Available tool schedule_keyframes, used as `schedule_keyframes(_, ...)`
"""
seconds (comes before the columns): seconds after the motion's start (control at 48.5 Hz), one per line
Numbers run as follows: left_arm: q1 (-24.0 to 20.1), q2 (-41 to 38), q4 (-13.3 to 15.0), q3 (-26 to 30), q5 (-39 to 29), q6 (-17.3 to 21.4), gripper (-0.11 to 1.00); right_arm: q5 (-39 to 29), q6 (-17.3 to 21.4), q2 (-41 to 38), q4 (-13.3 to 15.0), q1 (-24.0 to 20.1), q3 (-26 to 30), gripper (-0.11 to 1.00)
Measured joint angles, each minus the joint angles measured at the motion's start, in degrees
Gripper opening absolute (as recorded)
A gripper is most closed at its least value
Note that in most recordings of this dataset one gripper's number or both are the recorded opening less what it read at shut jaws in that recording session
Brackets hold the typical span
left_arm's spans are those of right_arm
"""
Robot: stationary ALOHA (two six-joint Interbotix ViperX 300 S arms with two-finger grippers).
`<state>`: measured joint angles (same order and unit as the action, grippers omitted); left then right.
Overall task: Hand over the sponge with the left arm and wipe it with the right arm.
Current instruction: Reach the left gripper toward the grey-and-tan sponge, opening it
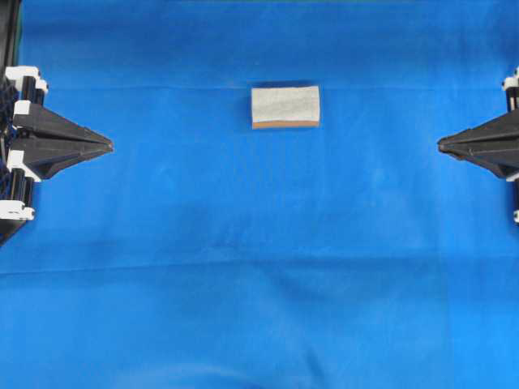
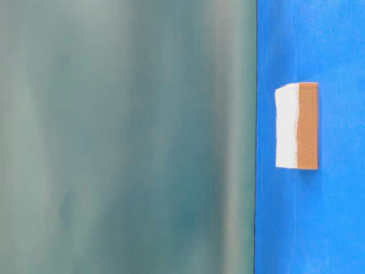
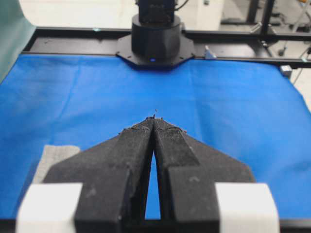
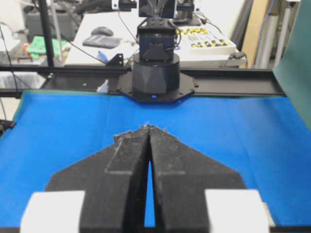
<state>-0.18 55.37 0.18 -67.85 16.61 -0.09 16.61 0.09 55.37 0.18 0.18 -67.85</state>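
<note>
My gripper will make the sponge (image 1: pixel 285 107) bend inward along its pale grey side when it lifts it, because that side lies over the orange-brown layer (image 1: pixel 285 124).
The sponge (image 1: pixel 285 106) lies flat on the blue cloth at the far middle, pale grey-white face up, with an orange-brown layer along its near edge. It also shows in the table-level view (image 2: pixel 296 125) and at the lower left of the left wrist view (image 3: pixel 54 156). My left gripper (image 1: pixel 109 146) is at the left edge, shut and empty, its tips meeting in the left wrist view (image 3: pixel 154 118). My right gripper (image 1: pixel 440 145) is at the right edge, shut and empty, its tips meeting in the right wrist view (image 4: pixel 148 127). Both are well away from the sponge.
The blue cloth (image 1: pixel 259 284) covers the whole table. A green backdrop (image 2: pixel 125 137) fills most of the table-level view. Each wrist view shows the opposite arm's black base (image 3: pixel 155 41) (image 4: pixel 155 73) at the far table edge. A bench with tools stands behind.
</note>
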Motion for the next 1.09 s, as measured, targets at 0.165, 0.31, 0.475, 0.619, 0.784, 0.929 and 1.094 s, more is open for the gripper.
schedule_keyframes(0.165, 0.0, 0.26, 0.79, 0.09, 0.09, 2.81, 0.0, 0.0, -0.44, 0.0, 0.0, 0.0, 0.35, 0.0)
schedule_keyframes(0.31, -0.97, -0.44, 0.97, 0.88, 0.79, 4.39, 0.0, 0.0, -0.35, 0.0, 0.0, 0.26, 0.53, 0.0)
schedule_keyframes(0.475, -4.39, -3.69, 0.97, 1.32, 2.2, 5.19, 0.0, 0.0, -0.44, -0.18, 0.0, 0.88, 0.62, 0.0)
schedule_keyframes(0.619, -9.14, -9.4, 0.97, 1.93, 4.31, 5.1, 0.06, 0.0, -0.44, -0.79, 0.0, 0.97, 0.62, 0.0)
schedule_keyframes(0.784, -11.78, -17.14, 0.97, 3.34, 5.54, 5.71, 0.5, 0.0, -0.44, -1.14, 0.0, 0.97, 0.62, 0.0)
schedule_keyframes(0.929, -13.89, -25.66, 0.97, 6.24, 5.89, 10.11, 0.87, 0.0, -0.44, -1.14, 0.0, 1.05, 0.62, 0.0)
schedule_keyframes(1.094, -14.5, -34.89, 0.97, 11.16, 6.59, 11.95, 0.94, 0.0, -0.09, -1.41, 0.0, 0.97, 0.62, 0.0)
